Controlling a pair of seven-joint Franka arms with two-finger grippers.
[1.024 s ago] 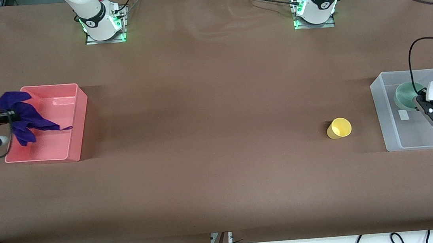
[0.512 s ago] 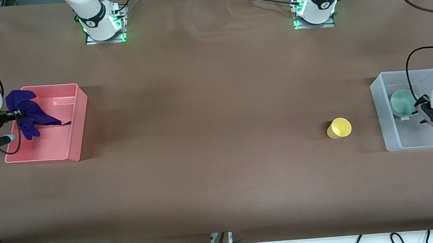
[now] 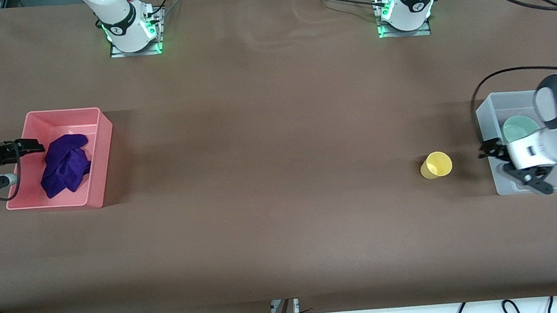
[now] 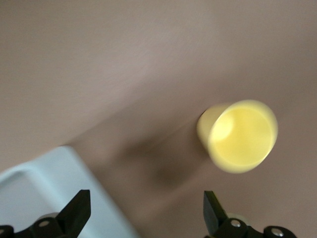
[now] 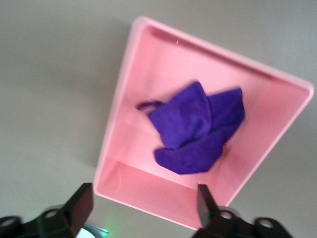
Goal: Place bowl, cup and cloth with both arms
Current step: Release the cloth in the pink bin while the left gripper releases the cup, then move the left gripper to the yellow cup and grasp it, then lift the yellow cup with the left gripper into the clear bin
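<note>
My gripper will lower the yellow cup [image 3: 436, 166] into the bowl, and the cup will fit inside because the mint-green bowl's opening [image 3: 519, 127] is wider than the cup.
The purple cloth [image 3: 65, 164] lies crumpled in the pink bin [image 3: 98, 143]; it also shows in the right wrist view [image 5: 198, 128]. My right gripper [image 3: 18, 162] is open and empty over the bin's edge at the right arm's end of the table [image 5: 143, 208]. The mint-green bowl [image 3: 518, 128] sits in the clear bin [image 3: 483, 111]. The yellow cup [image 3: 435, 165] stands on the table beside that bin and shows in the left wrist view [image 4: 240, 135]. My left gripper [image 3: 512, 167] is open and empty over the clear bin's corner nearest the cup [image 4: 147, 213].
The brown table [image 3: 270, 177] stretches between the two bins. The pink bin's rim [image 5: 119, 124] and the clear bin's corner [image 4: 39, 188] lie close under the grippers. Both arm bases stand along the table's edge farthest from the front camera.
The right gripper opened and the cloth dropped into the pink bin. The left gripper left the bowl in the clear bin and moved toward the cup.
</note>
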